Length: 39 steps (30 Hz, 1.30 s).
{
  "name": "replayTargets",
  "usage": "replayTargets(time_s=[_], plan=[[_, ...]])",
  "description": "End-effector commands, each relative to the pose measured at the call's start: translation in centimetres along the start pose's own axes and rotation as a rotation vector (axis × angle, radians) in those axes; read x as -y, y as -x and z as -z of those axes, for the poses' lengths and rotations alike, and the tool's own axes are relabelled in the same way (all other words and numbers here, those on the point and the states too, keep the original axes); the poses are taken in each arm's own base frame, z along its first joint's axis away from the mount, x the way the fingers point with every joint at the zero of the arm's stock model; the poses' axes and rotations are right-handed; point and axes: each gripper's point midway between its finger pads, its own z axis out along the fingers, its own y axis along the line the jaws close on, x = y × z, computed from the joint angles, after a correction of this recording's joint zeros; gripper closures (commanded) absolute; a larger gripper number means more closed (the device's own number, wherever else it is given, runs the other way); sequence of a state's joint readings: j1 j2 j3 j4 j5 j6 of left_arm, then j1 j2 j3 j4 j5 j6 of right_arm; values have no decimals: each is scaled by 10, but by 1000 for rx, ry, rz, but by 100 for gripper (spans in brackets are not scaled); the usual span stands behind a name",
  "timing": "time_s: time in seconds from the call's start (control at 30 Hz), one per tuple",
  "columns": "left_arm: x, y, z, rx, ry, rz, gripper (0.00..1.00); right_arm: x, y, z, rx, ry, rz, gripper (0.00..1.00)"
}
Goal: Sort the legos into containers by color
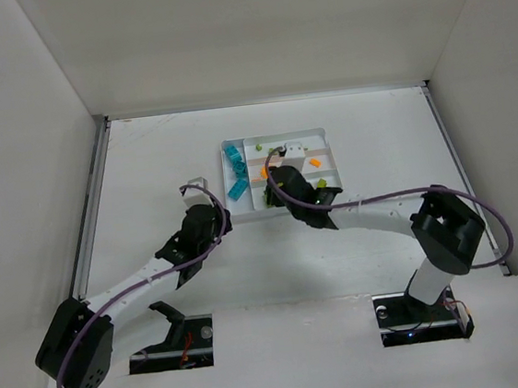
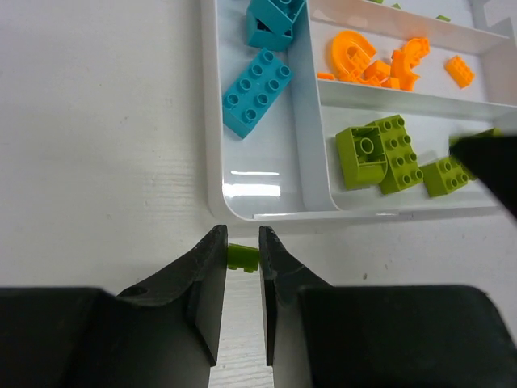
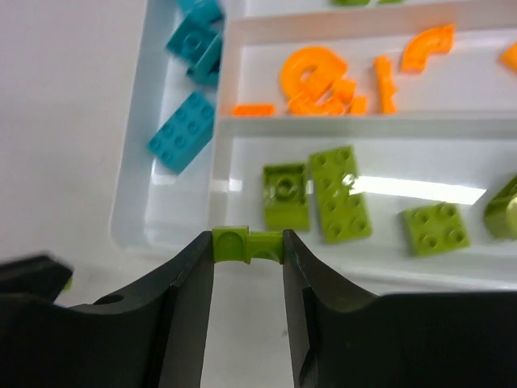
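Observation:
The robot's right gripper should carry on carrying the two small lime green legos (image 3: 248,246) until they hang over the small green legos in the far compartment (image 1: 271,150), because the two match those in colour.
The white tray (image 1: 320,135) holds teal legos (image 2: 257,90) in its left compartment, orange legos (image 2: 367,63) in a middle one and lime green legos (image 2: 380,153) in the near one. My left gripper (image 2: 241,241) is shut on a small lime green lego (image 2: 242,258), just outside the tray's near left corner (image 2: 234,212). My right gripper (image 3: 248,236) is shut on two small lime green legos (image 3: 234,246) over the tray's near wall (image 3: 129,234), beside the green compartment (image 3: 388,190). In the top view the grippers are at the tray's near left corner (image 1: 217,219) and over the tray (image 1: 278,175).
The right gripper's black finger (image 2: 493,166) reaches into the left wrist view over the green compartment. The left gripper's black body (image 3: 32,275) shows at the lower left of the right wrist view. White walls enclose the table on three sides.

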State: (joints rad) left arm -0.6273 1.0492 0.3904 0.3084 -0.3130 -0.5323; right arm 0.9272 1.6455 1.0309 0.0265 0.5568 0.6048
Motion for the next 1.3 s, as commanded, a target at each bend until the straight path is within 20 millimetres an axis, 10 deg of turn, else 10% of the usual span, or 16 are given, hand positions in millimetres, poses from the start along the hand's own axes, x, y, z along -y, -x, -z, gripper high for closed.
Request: replayTargets(time_s=[0.0, 0.27, 0.67, 1.03, 1.27], plan=[[16, 10, 3, 27, -47, 21, 85, 18, 52, -31, 86, -9, -57, 63], [42, 9, 10, 22, -115, 31, 85, 84, 113, -104, 195, -151, -132, 62], [69, 20, 4, 43, -171, 33, 85, 122, 127, -160, 187, -230, -157, 44], [115, 65, -37, 124, -204, 46, 85, 122, 162, -83, 281, -160, -207, 47], [137, 86, -108, 157, -166, -33, 85, 148, 109, -11, 281, -137, -341, 74]])
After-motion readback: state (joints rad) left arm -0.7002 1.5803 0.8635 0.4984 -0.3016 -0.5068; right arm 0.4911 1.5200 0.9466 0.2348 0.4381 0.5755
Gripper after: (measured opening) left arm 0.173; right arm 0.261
